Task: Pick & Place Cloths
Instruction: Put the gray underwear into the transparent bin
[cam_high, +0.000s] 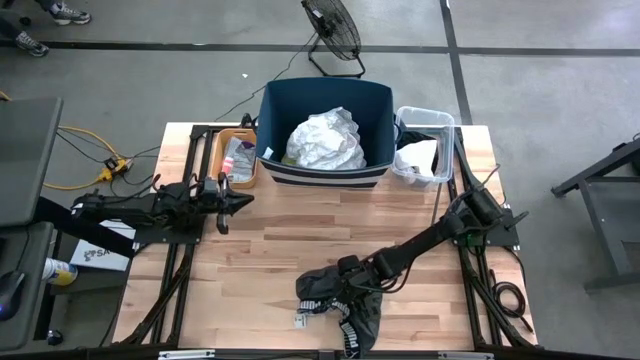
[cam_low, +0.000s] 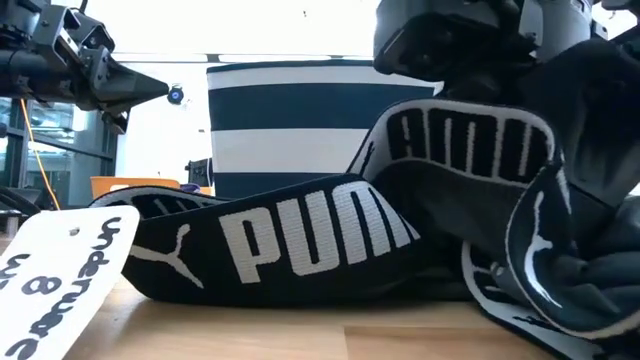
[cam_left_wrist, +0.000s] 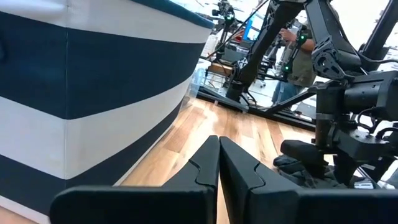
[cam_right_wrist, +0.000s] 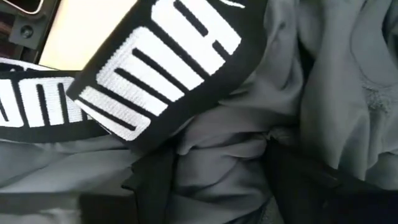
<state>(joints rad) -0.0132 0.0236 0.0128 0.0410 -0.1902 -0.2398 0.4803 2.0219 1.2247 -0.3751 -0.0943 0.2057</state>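
The clear box (cam_high: 425, 146) is on the other side of the navy bin from my left gripper. My right gripper should pick up the shorts by the grey fold (cam_right_wrist: 224, 152) and take them there.
Dark grey shorts (cam_high: 340, 305) with a black waistband lettered in white (cam_low: 300, 240) lie bunched on the wood table near its front edge, a handwritten paper tag (cam_low: 70, 260) beside them. My right gripper (cam_right_wrist: 230, 186) is open and slants down onto them, its fingers on either side of a grey fold (cam_right_wrist: 236, 143) below the waistband. White cloths (cam_high: 325, 140) lie in the navy bin (cam_high: 325, 85). My left gripper (cam_high: 240, 200) is shut, level and touching nothing at the table's left, beside the bin. My right gripper comes at the shorts from above, slanting toward the table's left, with its open fingers (cam_right_wrist: 149, 193) on either side of a fold of grey fabric (cam_right_wrist: 224, 162) next to the waistband. Whether the fingertips touch the cloth I cannot tell. The shorts lie on the table.
The striped navy bin (cam_low: 300, 120) stands at the table's far middle. An orange tray (cam_high: 215, 160) sits to its left. To its right is a clear box (cam_high: 425, 120) with white and black cloth. Bare wood lies between my arms. A person (cam_left_wrist: 298, 56) stands beyond the table.
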